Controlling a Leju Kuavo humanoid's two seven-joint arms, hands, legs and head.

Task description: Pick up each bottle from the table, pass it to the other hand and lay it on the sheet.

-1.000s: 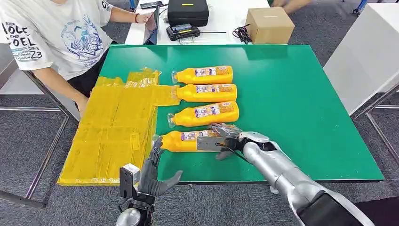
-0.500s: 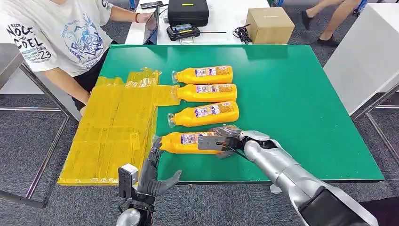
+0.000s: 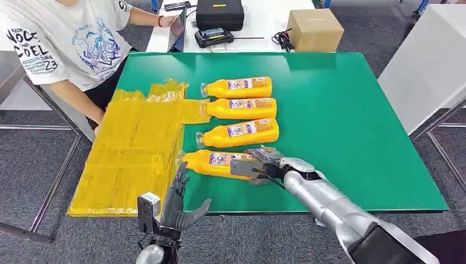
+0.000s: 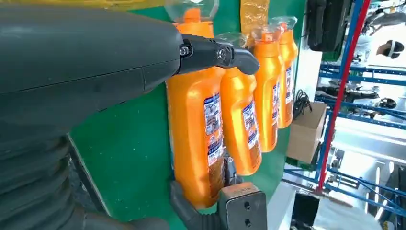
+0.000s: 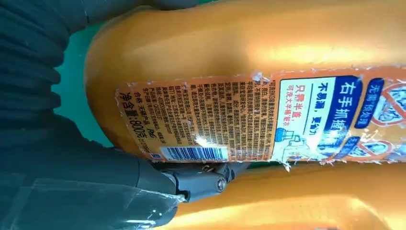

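My gripper will reveal a bolder logo label hidden underneath when it turns over the orange bottle (image 3: 201, 161), because small-print panels (image 3: 222, 159) face up on the bottle.
Four orange bottles lie side by side on the green table (image 3: 340, 110). My right hand (image 3: 258, 165) grips the base end of the nearest bottle (image 3: 211, 162), whose cap points toward the yellow sheet (image 3: 132, 154). In the right wrist view the labelled bottle (image 5: 268, 72) lies against my right hand (image 5: 95, 177). My left hand (image 3: 178, 206) is open, fingers spread, at the table's front edge just below the bottle's cap. The left wrist view shows this bottle (image 4: 194, 134) beyond my left hand (image 4: 95, 57). The other three bottles (image 3: 239, 133) (image 3: 242, 108) (image 3: 237, 87) lie further back.
A person in a white T-shirt (image 3: 60, 44) sits at the table's far left corner, a hand near the sheet's edge. Behind the table stand a cardboard box (image 3: 314, 28) and a black case (image 3: 220, 14). A white table (image 3: 428, 60) stands at the right.
My right hand has drawn the nearest bottle a little left toward the sheet, its cap end now slightly raised. My left hand has barely moved.
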